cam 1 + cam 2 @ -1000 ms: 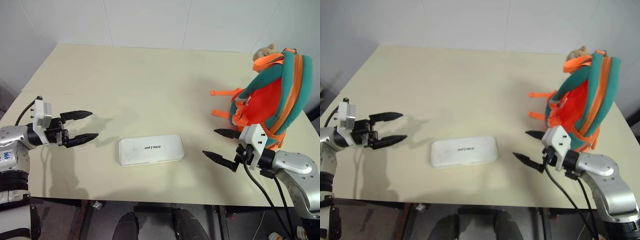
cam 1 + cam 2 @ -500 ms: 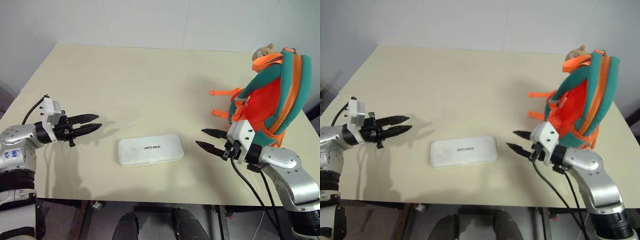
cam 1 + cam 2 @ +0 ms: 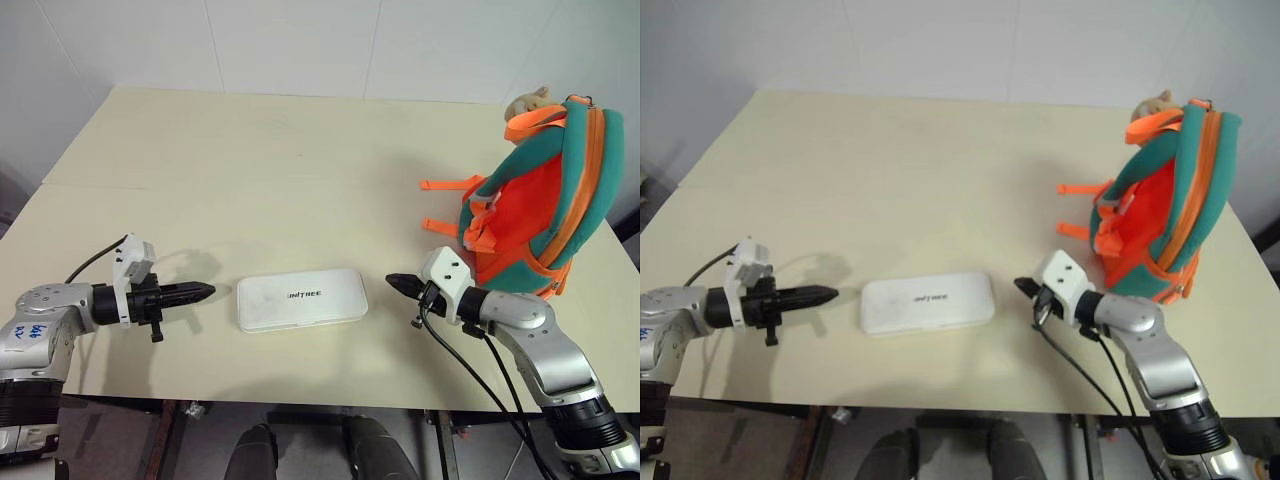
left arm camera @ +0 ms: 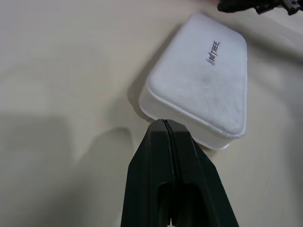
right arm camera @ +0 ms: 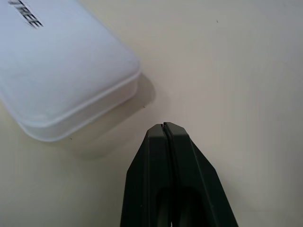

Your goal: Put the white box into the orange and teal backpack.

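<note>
My left gripper needs to turn and open its shut fingers to pinch the box's lid and bottom [image 3: 254,301], because right now its fingers would open along the white box's wide end [image 3: 240,306].
The white box [image 3: 301,298] lies flat on the cream table [image 3: 280,170] near the front edge, dark lettering on its lid. My left gripper [image 3: 207,291] is shut with nothing in it, its tip pointing at the box's left end, a small gap away. My right gripper [image 3: 392,281] is shut and empty too, its tip just off the box's right end. In the left wrist view the box [image 4: 203,80] lies just past the closed fingers [image 4: 168,156]. The orange and teal backpack [image 3: 545,200] stands upright at the table's right side, behind my right arm.
A tan plush toy [image 3: 528,102] sits at the top of the backpack. Orange webbing straps [image 3: 447,205] trail from the pack onto the table. The table's front edge runs close under both grippers.
Both grippers went from wide open to fully shut. Each one dropped lower and moved in toward its end of the white box. Box and backpack have not moved.
</note>
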